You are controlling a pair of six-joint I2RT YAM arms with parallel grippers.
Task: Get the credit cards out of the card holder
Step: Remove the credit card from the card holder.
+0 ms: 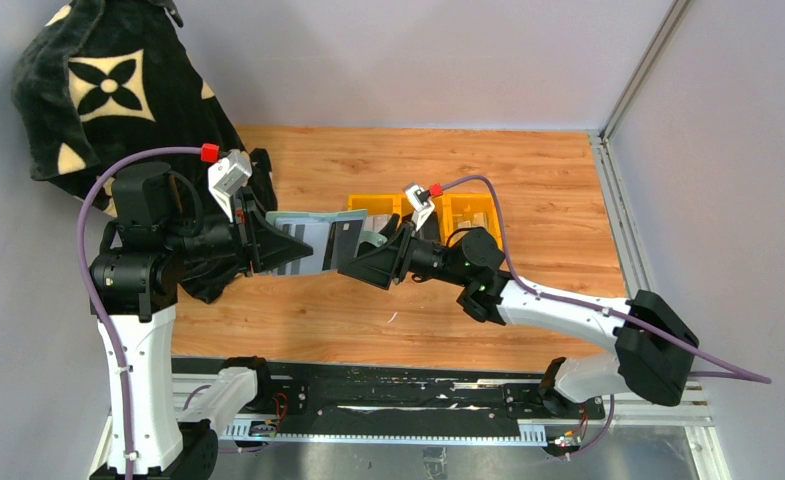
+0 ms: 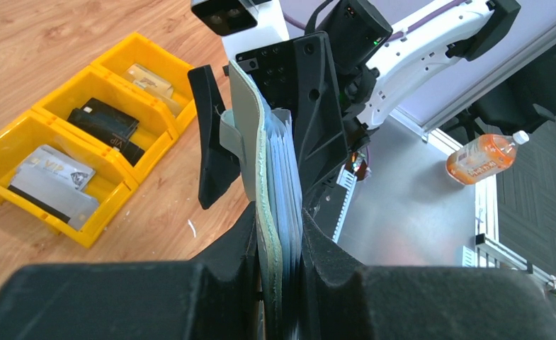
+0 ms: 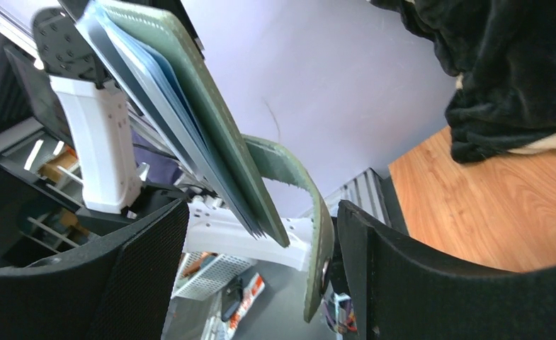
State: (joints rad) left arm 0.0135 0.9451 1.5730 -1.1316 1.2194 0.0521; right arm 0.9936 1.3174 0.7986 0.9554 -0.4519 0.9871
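Observation:
The snap tab (image 1: pixel 372 238) faces the robot's right gripper while the left gripper pinches the card holder (image 1: pixel 343 241) by its sleeves, so the robot should hand the card holder across and turn the snap tab toward the left gripper.
The sage green card holder (image 1: pixel 323 243) is held in the air over the table, open, with its clear sleeves fanned out. My left gripper (image 1: pixel 293 245) is shut on its left end; in the left wrist view the pads (image 2: pixel 243 244) squeeze the green cover and sleeves (image 2: pixel 250 142). My right gripper (image 1: pixel 363 258) is open, with one finger on each side of the holder's right end. In the right wrist view the holder (image 3: pixel 190 106) hangs between the open jaws (image 3: pixel 261 212), and its snap tab (image 3: pixel 310 212) lies against the right finger. A dark grey card (image 1: pixel 346 235) shows in a sleeve.
Three yellow bins (image 2: pixel 83 230) stand in a row behind the holder; they also show in the top view (image 1: pixel 468 215). They hold a grey VIP card (image 2: pixel 48 180), black cards (image 2: pixel 105 127) and a whitish card (image 2: pixel 147 78). A black patterned cloth (image 1: pixel 108 90) lies at the far left.

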